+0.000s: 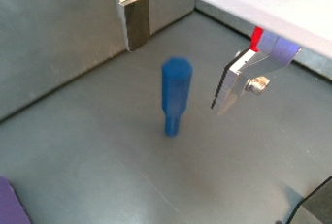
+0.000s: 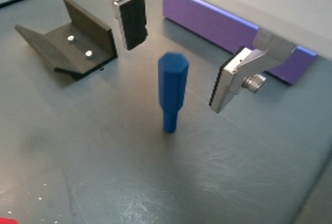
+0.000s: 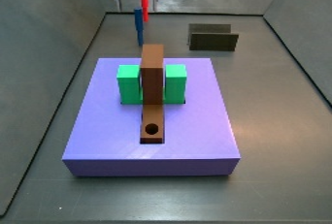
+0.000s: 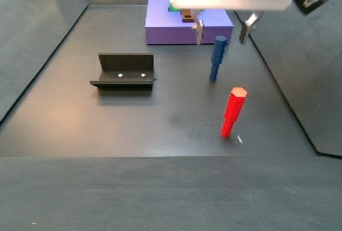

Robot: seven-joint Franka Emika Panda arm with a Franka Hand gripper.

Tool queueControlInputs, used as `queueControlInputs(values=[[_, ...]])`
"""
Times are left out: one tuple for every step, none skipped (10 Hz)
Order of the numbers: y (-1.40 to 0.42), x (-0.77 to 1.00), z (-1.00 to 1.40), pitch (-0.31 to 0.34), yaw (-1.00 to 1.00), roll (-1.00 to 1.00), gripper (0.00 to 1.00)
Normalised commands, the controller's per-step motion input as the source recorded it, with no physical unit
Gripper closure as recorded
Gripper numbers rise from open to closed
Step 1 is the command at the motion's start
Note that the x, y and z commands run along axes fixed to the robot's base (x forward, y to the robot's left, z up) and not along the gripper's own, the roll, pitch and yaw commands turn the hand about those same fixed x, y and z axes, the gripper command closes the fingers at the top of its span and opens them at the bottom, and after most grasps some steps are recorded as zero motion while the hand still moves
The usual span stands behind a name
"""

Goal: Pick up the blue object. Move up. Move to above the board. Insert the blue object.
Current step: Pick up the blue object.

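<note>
The narrow stem of the blue peg should go down into the board's hole when the robot inserts the peg, while the peg's top should stay above, because the top is clearly thicker.
The blue object is a thin blue peg standing upright on the grey floor; it also shows in the other wrist view and in both side views. My gripper is open, just above the peg, with one finger on each side of its top and neither touching it. The board is a long brown plank lying across a purple base, with its round hole at the near end.
A red stick stands on the floor close to the blue peg. Two green blocks flank the board. The fixture stands on the floor to one side. Grey walls enclose the floor.
</note>
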Motion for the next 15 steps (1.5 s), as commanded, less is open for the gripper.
queueControlInputs(values=[[0.00,0.08,-0.47,-0.163,0.16,0.01,0.00],[0.00,0.00,-0.41,-0.144,0.11,0.03,0.00],[0.00,-0.16,-0.28,-0.109,0.01,0.04,0.00],[0.03,-0.30,-0.16,-0.090,0.00,0.02,0.00],[0.00,-0.09,-0.02,-0.011,0.00,0.04,0.00],[0.00,0.00,0.00,0.000,0.00,0.00,0.00],[0.00,0.00,0.00,0.000,0.00,0.00,1.00],[0.00,0.00,0.00,0.000,0.00,0.00,1.00],[0.00,0.00,0.00,0.000,0.00,0.00,1.00],[0.00,0.00,0.00,0.000,0.00,0.00,1.00],[0.00,0.00,0.00,0.000,0.00,0.00,1.00],[0.00,0.00,0.00,0.000,0.00,0.00,1.00],[0.00,0.00,0.00,0.000,0.00,0.00,1.00],[0.00,0.00,0.00,0.000,0.00,0.00,1.00],[0.00,0.00,0.00,0.000,0.00,0.00,1.00]])
